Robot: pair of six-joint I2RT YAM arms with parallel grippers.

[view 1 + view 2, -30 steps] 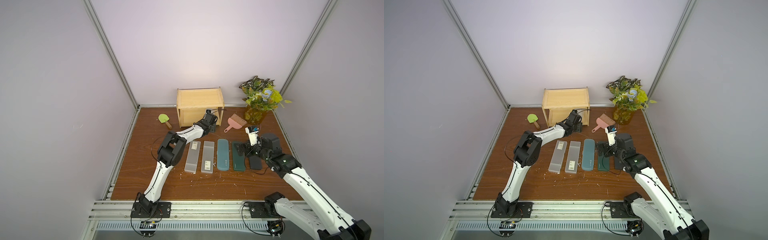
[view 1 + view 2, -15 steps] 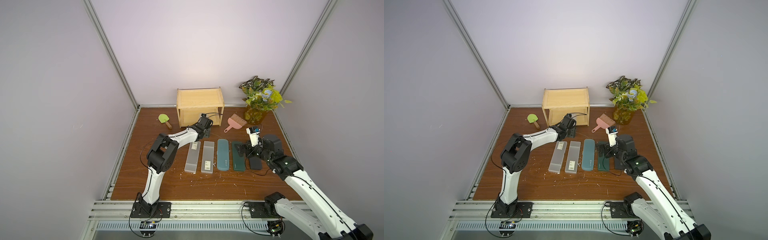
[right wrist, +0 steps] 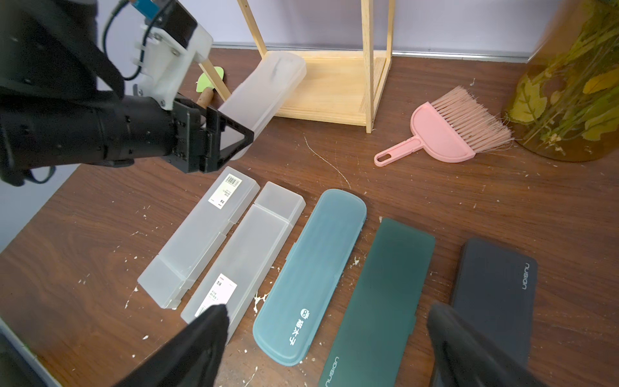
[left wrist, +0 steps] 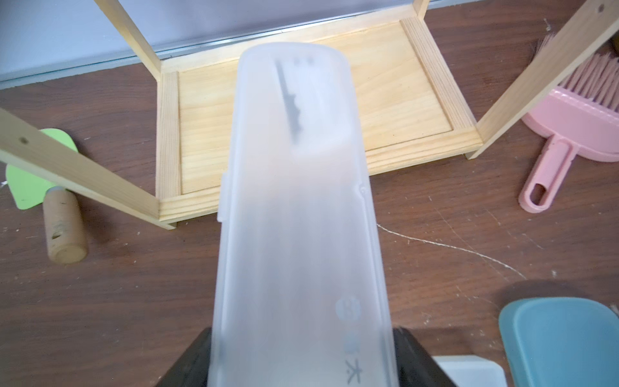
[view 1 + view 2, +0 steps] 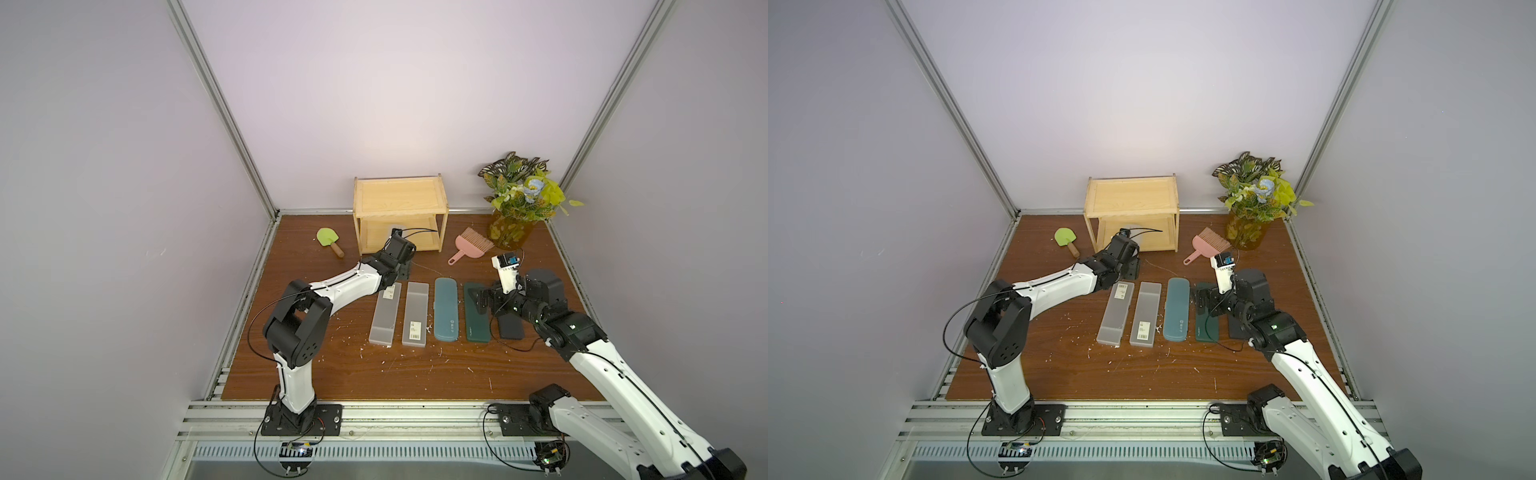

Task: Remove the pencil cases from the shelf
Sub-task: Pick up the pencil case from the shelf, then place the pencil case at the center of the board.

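The held pencil case [image 3: 267,90] is clear of the shelf's posts, so I should keep carrying it with my left gripper until it lies in the open space [image 5: 349,321] next to the frosted cases.
My left gripper [image 4: 301,362] is shut on one end of a frosted translucent pencil case [image 4: 298,201]. The case's far end reaches over the lower board of the pine shelf [image 5: 399,198], just in front of which the left gripper [image 5: 402,268] sits low. The held case [image 3: 264,97] slants between the shelf's front posts. Several pencil cases lie in a row on the table: two frosted [image 5: 385,313] [image 5: 416,313], teal [image 5: 446,309], dark green [image 5: 476,320], black [image 5: 510,328]. My right gripper [image 3: 326,315] hangs open over the teal and dark green cases, holding nothing.
A pink hand brush [image 5: 471,245] lies to the right of the shelf and a green spatula [image 5: 328,241] to its left. A vase of leaves [image 5: 511,230] stands in the back right corner. Walls close in on three sides.
My left gripper has drawn back out of the shelf's lower tier toward the front left, bringing the frosted case with it. The right arm has hardly moved.
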